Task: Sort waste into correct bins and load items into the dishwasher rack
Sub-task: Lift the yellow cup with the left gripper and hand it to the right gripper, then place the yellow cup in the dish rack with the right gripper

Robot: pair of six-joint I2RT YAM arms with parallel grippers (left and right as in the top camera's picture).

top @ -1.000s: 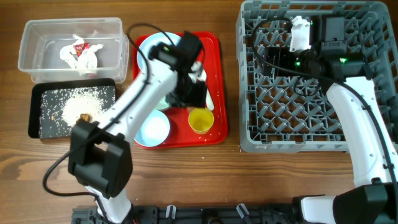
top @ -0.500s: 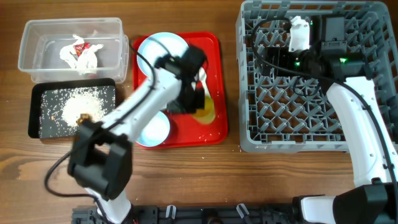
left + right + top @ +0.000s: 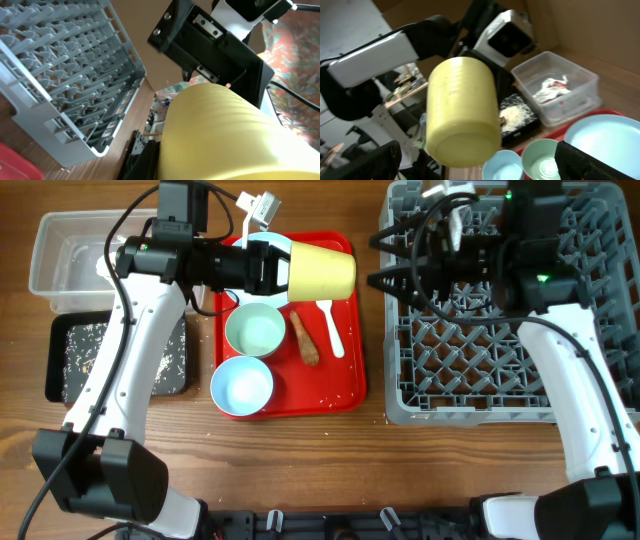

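The yellow cup in my left gripper is short of the dishwasher rack. Next, my right gripper takes the cup so that my left gripper is free for the sausage piece.
My left gripper is shut on the small yellow cup and holds it on its side in the air over the red tray's far edge. In the left wrist view the cup fills the lower right. The cup's base faces my right gripper, which stands open just to its right, at the dishwasher rack's left wall. In the right wrist view the cup hangs between the two open fingers. On the tray lie the green bowl, blue bowl, white spoon and brown sausage piece. The blue plate is partly hidden.
The red tray lies mid-table. The clear tub stands at the far left with the crumpled napkin inside. The black tray with white crumbs lies in front of it. The left arm crosses over both bins.
My left gripper shut on the yellow cup, lifted it off the tray and swung it up to the far edge. The right gripper moved left to the rack's edge, facing the cup.
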